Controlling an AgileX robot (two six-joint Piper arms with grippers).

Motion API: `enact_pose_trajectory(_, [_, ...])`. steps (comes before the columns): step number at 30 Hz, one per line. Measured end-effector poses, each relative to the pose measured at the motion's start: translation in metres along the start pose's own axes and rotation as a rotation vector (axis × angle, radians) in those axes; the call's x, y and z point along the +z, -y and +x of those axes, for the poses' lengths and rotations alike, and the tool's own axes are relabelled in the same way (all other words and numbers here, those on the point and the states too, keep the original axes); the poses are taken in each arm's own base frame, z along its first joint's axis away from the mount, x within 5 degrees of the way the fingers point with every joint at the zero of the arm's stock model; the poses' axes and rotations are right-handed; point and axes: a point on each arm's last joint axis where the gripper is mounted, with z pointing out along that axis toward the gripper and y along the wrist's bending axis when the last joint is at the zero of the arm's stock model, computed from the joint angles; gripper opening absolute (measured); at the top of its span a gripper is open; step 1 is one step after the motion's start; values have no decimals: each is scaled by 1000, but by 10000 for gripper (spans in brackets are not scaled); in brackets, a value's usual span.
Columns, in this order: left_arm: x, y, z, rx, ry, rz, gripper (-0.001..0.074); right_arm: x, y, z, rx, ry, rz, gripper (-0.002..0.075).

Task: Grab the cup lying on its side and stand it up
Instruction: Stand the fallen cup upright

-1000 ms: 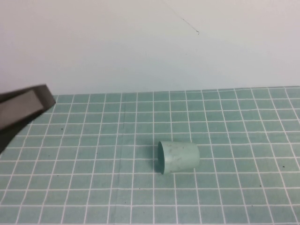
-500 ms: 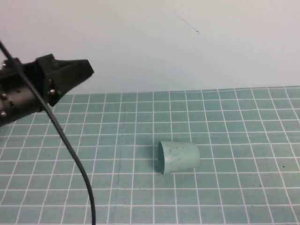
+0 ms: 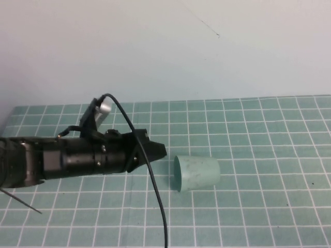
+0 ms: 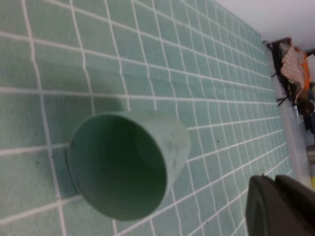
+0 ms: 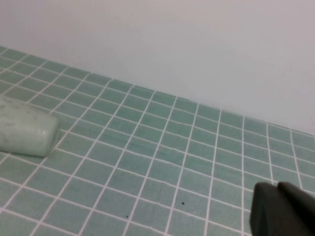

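Observation:
The way is clear and the cup's opening (image 3: 177,174) faces my left gripper, so I keep going toward the cup's rim (image 3: 179,159) until my fingers are on both sides of it.
The pale mint-green cup (image 3: 199,173) lies on its side on the green tiled mat, its open mouth facing left. My left gripper (image 3: 158,151) is shut and empty, low over the mat, with its tip just left of the cup's mouth and apart from it. The left wrist view looks into the cup's open mouth (image 4: 120,167), with the closed gripper (image 4: 278,204) in the corner. My right gripper (image 5: 281,209) is out of the high view. In its wrist view it is shut and empty, and the cup (image 5: 24,130) lies far off.
The green tiled mat (image 3: 258,206) covers the table up to a plain white wall (image 3: 165,46). A black cable (image 3: 155,191) trails from the left arm across the mat's front. Cluttered items (image 4: 295,73) sit beyond the mat's edge.
My left arm has swung in from the far left and come down, and its tip is now just left of the cup's mouth. The cup has not moved.

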Motion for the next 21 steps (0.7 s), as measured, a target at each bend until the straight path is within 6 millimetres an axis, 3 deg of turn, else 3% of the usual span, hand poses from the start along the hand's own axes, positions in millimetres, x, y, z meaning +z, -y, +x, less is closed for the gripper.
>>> enact_pose_trajectory(6, [19, -19, 11, -87, -61, -37, 17, 0, 0, -1, -14, 6, 4, -3])
enact_pose_trajectory(9, [22, -25, 13, -87, -73, -48, 94, 0, 0, -1, -14, 6, 4, -3])
enact_pose_trajectory(16, [27, -28, 18, -95, -102, -24, 388, 0, 1, -4, 6, 40, 11, -3])
enact_pose_trajectory(21, [35, -36, 24, -116, -130, -37, 426, 0, 1, -4, 8, 44, 12, -3])
